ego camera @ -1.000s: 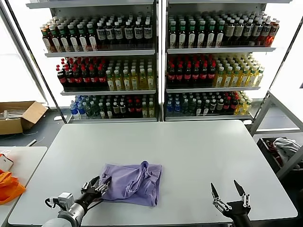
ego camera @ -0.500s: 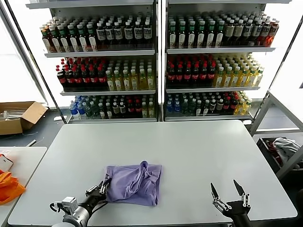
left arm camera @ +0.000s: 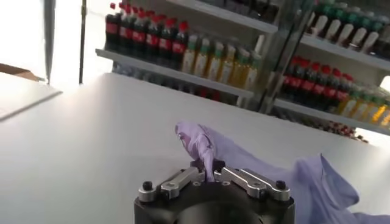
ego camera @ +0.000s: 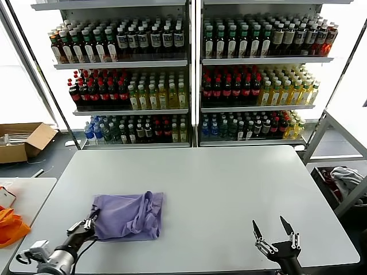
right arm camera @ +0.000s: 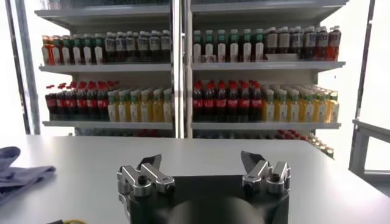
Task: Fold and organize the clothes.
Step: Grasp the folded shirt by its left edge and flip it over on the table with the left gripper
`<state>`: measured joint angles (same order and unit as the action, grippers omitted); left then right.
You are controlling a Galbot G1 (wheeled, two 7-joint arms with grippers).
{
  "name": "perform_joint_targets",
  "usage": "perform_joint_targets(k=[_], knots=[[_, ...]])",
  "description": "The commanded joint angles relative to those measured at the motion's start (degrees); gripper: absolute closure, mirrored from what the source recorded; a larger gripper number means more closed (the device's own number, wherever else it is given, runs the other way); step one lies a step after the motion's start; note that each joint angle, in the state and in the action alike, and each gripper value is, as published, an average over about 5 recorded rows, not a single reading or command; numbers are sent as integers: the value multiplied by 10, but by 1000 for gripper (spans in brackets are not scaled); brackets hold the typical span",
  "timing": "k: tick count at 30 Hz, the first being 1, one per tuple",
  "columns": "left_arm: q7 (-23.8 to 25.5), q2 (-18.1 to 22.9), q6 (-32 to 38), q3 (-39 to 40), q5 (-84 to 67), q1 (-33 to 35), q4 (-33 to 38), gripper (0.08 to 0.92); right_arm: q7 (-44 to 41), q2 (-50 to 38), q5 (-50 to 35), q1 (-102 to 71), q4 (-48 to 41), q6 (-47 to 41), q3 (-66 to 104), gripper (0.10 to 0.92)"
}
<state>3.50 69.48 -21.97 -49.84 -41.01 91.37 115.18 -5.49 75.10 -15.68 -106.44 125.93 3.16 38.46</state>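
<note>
The robot's left gripper has the lavender T-shirt's edge a long way from the right gripper, so the robot should bring that edge across the rumpled bundle toward the table's middle.
The lavender T-shirt lies in a folded, rumpled bundle on the white table, left of centre near the front edge. My left gripper is shut on the shirt's left edge. In the left wrist view the fabric rises pinched between the closed fingers of the left gripper. My right gripper is open and empty above the table's front right; it shows open in the right wrist view, where the shirt's edge is far off to the side.
Shelves of drink bottles stand behind the table. A bright orange cloth lies on a side table at left. A cardboard box sits on the floor at back left. A white-and-grey cloth lies at right.
My left gripper has pulled the T-shirt to the left and toward the front edge, staying shut on it. The right gripper has barely moved.
</note>
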Motion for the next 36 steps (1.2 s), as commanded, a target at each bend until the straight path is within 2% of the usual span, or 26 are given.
perform_joint_targets(k=[1, 6, 10, 13, 17, 22, 26, 31, 36], knots=[[0, -128, -24, -245, -95, 53, 9, 870, 0, -3, 0, 4, -3, 1, -8, 203], [-2, -169, -52, -264, -101, 69, 45, 870, 0, -4, -3, 3, -2, 3, -10, 203], [-19, -163, -62, -222, -92, 71, 99, 870, 0, -6, -5, 0, -5, 9, -6, 203], [-36, -124, -63, -126, -53, 69, 149, 870, 0, -4, -5, -2, -6, 12, -3, 203], [-59, -65, -53, 72, 32, 42, 168, 870, 0, 2, -4, -9, 3, 12, 2, 203], [-102, -28, -49, 312, 67, -28, 125, 870, 0, 13, 0, -21, 18, 11, 10, 203], [-143, -6, -66, 426, 31, -125, 62, 870, 1, 21, 7, -31, 28, 7, 14, 203], [-202, 34, -96, 488, -64, -227, -13, 870, 1, 26, 19, -40, 35, -2, 10, 203], [-243, 76, -82, 500, -134, -273, -57, 870, 6, 21, 27, -34, 37, -32, -7, 203]])
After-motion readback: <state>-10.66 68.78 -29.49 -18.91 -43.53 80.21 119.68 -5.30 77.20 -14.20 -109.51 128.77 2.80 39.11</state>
